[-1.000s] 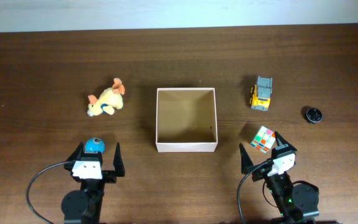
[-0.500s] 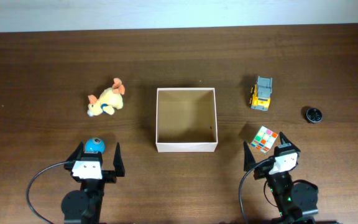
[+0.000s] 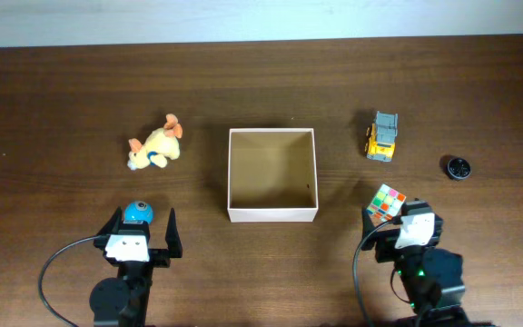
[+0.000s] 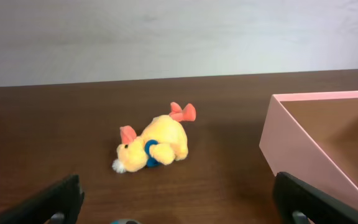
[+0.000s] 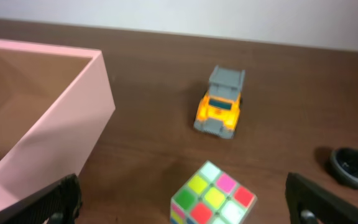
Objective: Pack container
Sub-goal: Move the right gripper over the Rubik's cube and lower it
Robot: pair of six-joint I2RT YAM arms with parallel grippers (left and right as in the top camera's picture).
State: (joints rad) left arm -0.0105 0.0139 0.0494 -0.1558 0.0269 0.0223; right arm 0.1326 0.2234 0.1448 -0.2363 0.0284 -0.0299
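Next, I turn my right gripper square to the cube's sides (image 5: pixel 215 197) and come down from above, because the colour cube (image 3: pixel 386 202) lies corner-on to my right gripper.
The container (image 3: pixel 272 214) is a square open box with pink walls and a tan inside, standing empty at the table's middle. It also shows in the left wrist view (image 4: pixel 300 146) and the right wrist view (image 5: pixel 61 134). My right gripper (image 3: pixel 398 218) is open, and a colour cube (image 3: pixel 385 202) lies just beyond its fingertips; in the right wrist view the cube (image 5: pixel 213 198) is low and central. My left gripper (image 3: pixel 143 223) is open, with a small blue ball (image 3: pixel 137 212) just ahead between its fingertips.
A yellow plush duck (image 3: pixel 155 148) lies left of the container and also shows in the left wrist view (image 4: pixel 154 146). A yellow toy truck (image 3: pixel 382 136) and a black round cap (image 3: pixel 458 167) lie to the right, both also in the right wrist view: truck (image 5: pixel 221 106), cap (image 5: pixel 353 167).
My right gripper has moved a little right, but its open fingers are still short of the colour cube. The left arm and the toys have not moved.
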